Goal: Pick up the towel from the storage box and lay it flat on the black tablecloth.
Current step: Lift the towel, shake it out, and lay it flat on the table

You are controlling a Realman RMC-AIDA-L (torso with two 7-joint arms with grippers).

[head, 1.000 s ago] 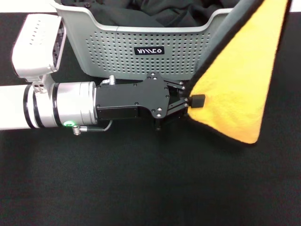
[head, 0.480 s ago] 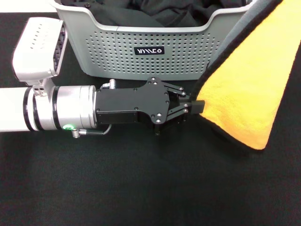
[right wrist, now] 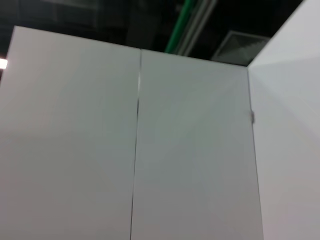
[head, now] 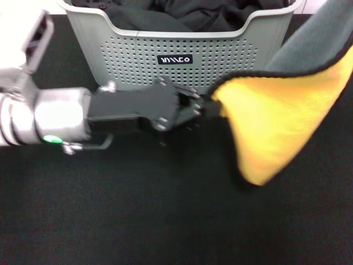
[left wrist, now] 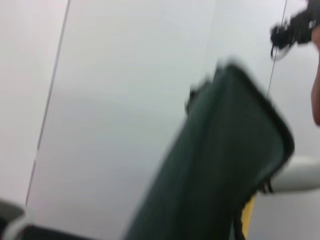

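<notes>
The towel is hanging loose with its grey reverse folded over, so next my left gripper pulls the towel's corner away from my right gripper before it lays the towel flat.
The towel hangs in the air right of the storage box, yellow-orange face toward me, grey reverse folded over at the top right. Its upper end runs out of the head view. My left gripper reaches in from the left, just in front of the box, and is shut on the towel's black-bordered left corner. The towel's lower tip hangs close above the black tablecloth. In the left wrist view the grey reverse of the towel stretches across. My right gripper shows partly behind the towel in the left wrist view.
Black garments fill the storage box, which stands at the far edge of the tablecloth. My left arm lies across the left half of the cloth. The right wrist view shows only white wall panels and the dark ceiling above them.
My left gripper has shifted left and slightly farther back, drawing the towel's corner with it. The towel has swung and folded, so more grey reverse shows at the top.
</notes>
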